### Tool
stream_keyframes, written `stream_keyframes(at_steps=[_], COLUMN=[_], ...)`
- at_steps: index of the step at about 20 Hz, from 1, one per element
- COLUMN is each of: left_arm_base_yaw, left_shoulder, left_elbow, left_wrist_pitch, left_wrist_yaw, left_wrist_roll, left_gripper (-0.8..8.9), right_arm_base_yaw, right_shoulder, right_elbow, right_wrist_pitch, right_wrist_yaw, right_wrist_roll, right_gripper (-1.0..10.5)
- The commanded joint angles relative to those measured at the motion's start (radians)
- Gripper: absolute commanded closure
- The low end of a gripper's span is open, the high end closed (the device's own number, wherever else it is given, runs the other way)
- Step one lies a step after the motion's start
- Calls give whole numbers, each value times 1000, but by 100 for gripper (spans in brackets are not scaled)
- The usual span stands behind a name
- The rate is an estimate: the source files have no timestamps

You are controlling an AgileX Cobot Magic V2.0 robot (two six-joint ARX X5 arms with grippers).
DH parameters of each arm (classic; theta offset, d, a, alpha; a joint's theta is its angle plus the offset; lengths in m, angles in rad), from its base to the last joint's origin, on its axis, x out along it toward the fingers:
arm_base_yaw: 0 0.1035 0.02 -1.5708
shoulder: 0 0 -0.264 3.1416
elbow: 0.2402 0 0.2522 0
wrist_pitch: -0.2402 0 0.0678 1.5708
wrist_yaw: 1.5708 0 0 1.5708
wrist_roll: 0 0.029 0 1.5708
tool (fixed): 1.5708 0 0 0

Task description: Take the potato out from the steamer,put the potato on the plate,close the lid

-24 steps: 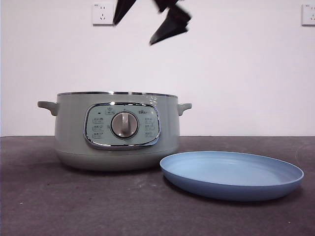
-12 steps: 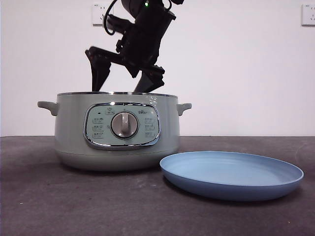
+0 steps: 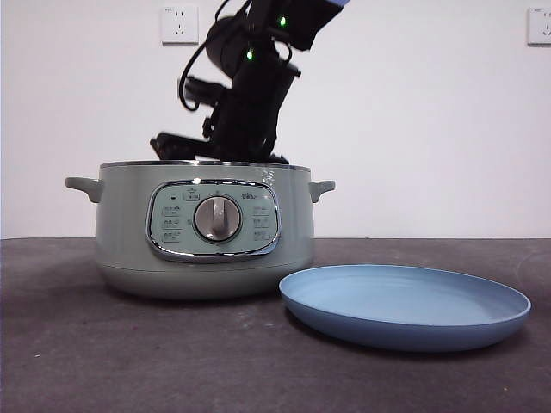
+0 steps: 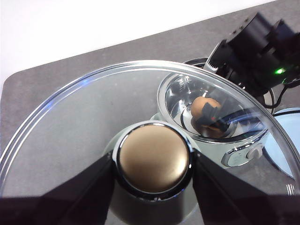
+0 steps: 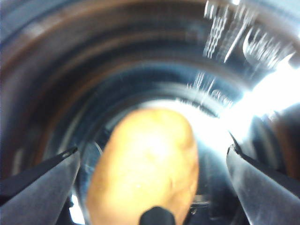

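Note:
The golden-brown potato (image 5: 146, 164) will stay steady instead of rolling when I set it down on the blue plate, because it has blunt, flattish sides (image 5: 190, 164).
The sage-green steamer (image 3: 204, 232) stands open on the left of the table, with the blue plate (image 3: 405, 305) beside it on the right. My right arm (image 3: 250, 95) reaches down from above into the pot. Inside, my right gripper (image 5: 152, 161) is open, one jaw on each side of the golden-brown potato (image 5: 145, 161), which lies on the pot's bottom. My left gripper (image 4: 153, 161) is held high above the table, shut on the knob of the glass lid (image 4: 70, 122). Through the glass I see the potato (image 4: 206, 104) in the steamer (image 4: 234, 151) below.
The dark table (image 3: 129, 361) runs back to a white wall with two sockets, one at the upper left (image 3: 179, 23) and one at the upper right (image 3: 539, 24). A sliver of the plate (image 4: 289, 123) shows past the steamer in the left wrist view.
My right arm has come down from high above the steamer, and its jaws have dropped below the rim into the pot. Steamer and plate have not moved.

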Motion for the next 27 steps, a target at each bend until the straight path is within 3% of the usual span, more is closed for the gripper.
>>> stream_keyframes(at_steps=[1,2,4,5,12,14,19,23,27], left_arm_base_yaw=[3,3,3,3,3,3,2,1,1], left_shoulder=[-11,-11,-11,-11,-5,5,38,57,64], left_elbow=[11,11,11,11,11,11,10,10,10], left_wrist_pitch=[39,37,37,37,63,95,114,130,157], left_wrist_yaw=[2,2,2,2,34,57,108,152,187], left_wrist_roll=[-10,-10,-9,-9,6,9,10,10,10], left_gripper=[822,822,822,822,822,822,822,822,822], right_arm_base_yaw=[3,3,3,3,-2,-16,-114,-177,-212], right_shoulder=[31,32,32,31,-212,-336,-533,-597,-667], right_elbow=[1,1,1,2,8,8,7,3,-108], right_wrist_pitch=[-7,-6,-4,2,-33,-122,-420,-548,-552], right_wrist_yaw=[2,2,2,2,19,82,80,80,76], right_wrist_roll=[10,10,9,9,1,-9,-25,-29,-23], right_gripper=[377,467,837,963,959,959,960,960,961])
